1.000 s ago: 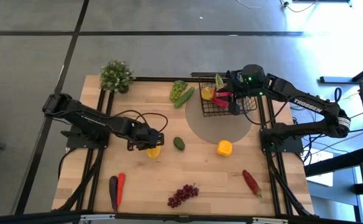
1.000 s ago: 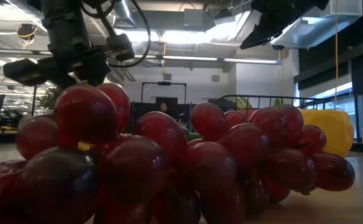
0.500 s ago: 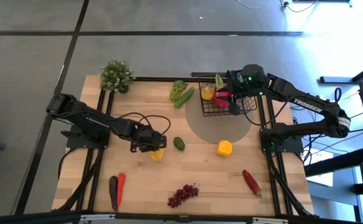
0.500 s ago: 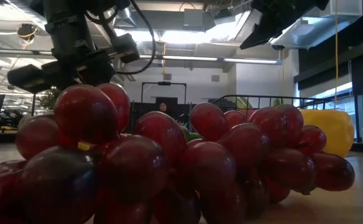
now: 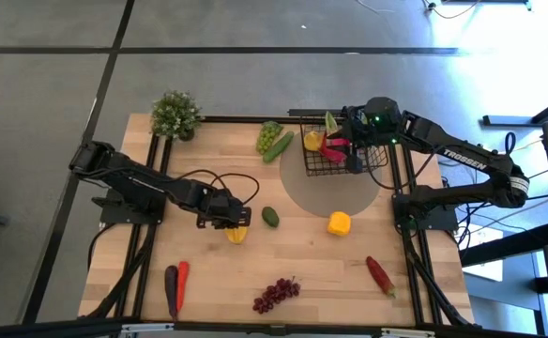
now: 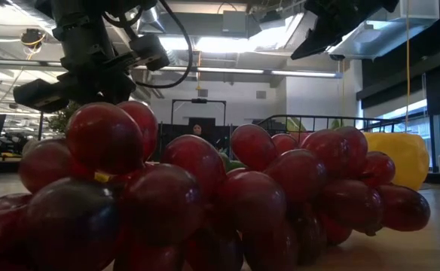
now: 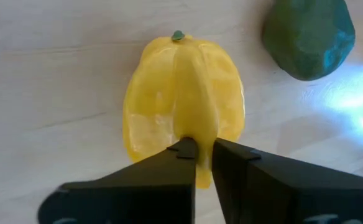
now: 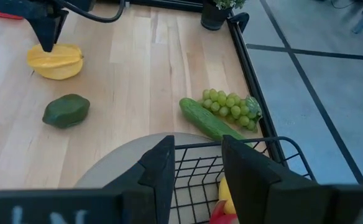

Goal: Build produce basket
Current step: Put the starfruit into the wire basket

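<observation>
The yellow starfruit (image 5: pixel 235 236) is pinched in my left gripper across from the wire basket, so my right gripper should take it over beside the basket before placing it.
My left gripper (image 5: pixel 234 223) stands over the yellow starfruit (image 5: pixel 238 233) on the wooden table, shut on one of its ridges. In the left wrist view the starfruit (image 7: pixel 181 106) lies flat, with the green avocado (image 7: pixel 309 37) beside it. My right gripper (image 5: pixel 353 156) hovers open above the black wire basket (image 5: pixel 317 161), which stands on a grey round mat and holds a lemon, a pink dragon fruit and a green piece. In the right wrist view its fingers (image 8: pixel 163 163) stand apart over the basket's rim (image 8: pixel 250 148). My left gripper pinches the starfruit's middle ridge (image 7: pixel 197 127) between its two fingers, near the end opposite the small green stem. The fingers come from above, pointing down, along the ridge. The starfruit lies on the table.
Yellow pepper (image 5: pixel 339 223) and red chili (image 5: pixel 379 274) lie near the right side. Purple grapes (image 5: pixel 276 295) sit at the near edge, carrot and eggplant (image 5: pixel 176 284) near left. Green grapes and cucumber (image 5: pixel 274 141) lie left of the basket; a potted plant (image 5: pixel 175 115) stands far left.
My left gripper has moved a little toward the table's right and near edge, onto the starfruit. My right arm has kept still above the basket.
</observation>
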Controlling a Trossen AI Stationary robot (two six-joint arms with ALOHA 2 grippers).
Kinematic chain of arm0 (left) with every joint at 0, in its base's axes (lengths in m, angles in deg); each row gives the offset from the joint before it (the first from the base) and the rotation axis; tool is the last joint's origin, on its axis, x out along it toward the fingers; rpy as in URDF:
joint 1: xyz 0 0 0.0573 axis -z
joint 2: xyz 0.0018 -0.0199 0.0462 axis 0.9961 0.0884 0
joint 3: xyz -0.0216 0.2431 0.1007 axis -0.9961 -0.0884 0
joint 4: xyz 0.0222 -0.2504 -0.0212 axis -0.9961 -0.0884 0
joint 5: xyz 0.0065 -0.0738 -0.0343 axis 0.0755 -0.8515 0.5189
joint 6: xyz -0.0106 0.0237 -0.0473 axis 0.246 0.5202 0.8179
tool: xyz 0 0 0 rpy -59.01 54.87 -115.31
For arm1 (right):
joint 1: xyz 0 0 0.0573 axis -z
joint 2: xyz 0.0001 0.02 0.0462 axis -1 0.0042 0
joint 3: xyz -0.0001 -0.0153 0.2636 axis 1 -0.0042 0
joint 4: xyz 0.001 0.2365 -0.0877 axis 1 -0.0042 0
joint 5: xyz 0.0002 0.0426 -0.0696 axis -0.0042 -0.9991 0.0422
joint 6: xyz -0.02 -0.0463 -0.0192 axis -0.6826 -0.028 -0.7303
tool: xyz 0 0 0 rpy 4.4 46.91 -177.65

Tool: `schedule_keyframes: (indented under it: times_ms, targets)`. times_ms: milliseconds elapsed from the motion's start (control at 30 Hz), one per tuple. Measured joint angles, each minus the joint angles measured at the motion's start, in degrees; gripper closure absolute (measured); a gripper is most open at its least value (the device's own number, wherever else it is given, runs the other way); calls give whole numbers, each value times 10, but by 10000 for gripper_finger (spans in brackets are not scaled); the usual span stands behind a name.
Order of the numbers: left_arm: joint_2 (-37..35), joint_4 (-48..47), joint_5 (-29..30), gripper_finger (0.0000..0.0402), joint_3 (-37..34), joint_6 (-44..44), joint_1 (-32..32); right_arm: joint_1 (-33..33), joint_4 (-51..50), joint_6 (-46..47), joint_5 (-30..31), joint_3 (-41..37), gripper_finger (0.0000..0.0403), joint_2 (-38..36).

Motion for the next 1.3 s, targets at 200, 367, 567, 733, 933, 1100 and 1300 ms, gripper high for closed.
schedule_keyframes:
  times_ms: [200, 367, 567, 733, 933, 1100, 1300]
  targets:
    - [-4, -9, 12, 397, 11, -31, 0, 0, 0, 0, 0, 0, 277, 0]
    - [-1, -45, 38, 400, 60, -83, -7, 0, 0, 0, 0, 0, 277, -3]
    - [-1, -83, 60, 401, 129, -166, -35, 0, -1, -1, -1, 23, 277, -10]
    - [-3, -98, 74, 401, 177, -276, -75, 0, -19, 13, -1, 49, 277, -11]
    - [-3, -95, 124, 401, 223, -430, -125, 0, -41, 118, -35, 63, 277, -11]
    - [-3, -64, 130, 401, 268, -556, -162, 0, -35, 181, -148, 61, 277, 7]
    - [-3, -9, 130, 401, 319, -672, -187, -5, -22, 209, -175, 61, 277, 47]
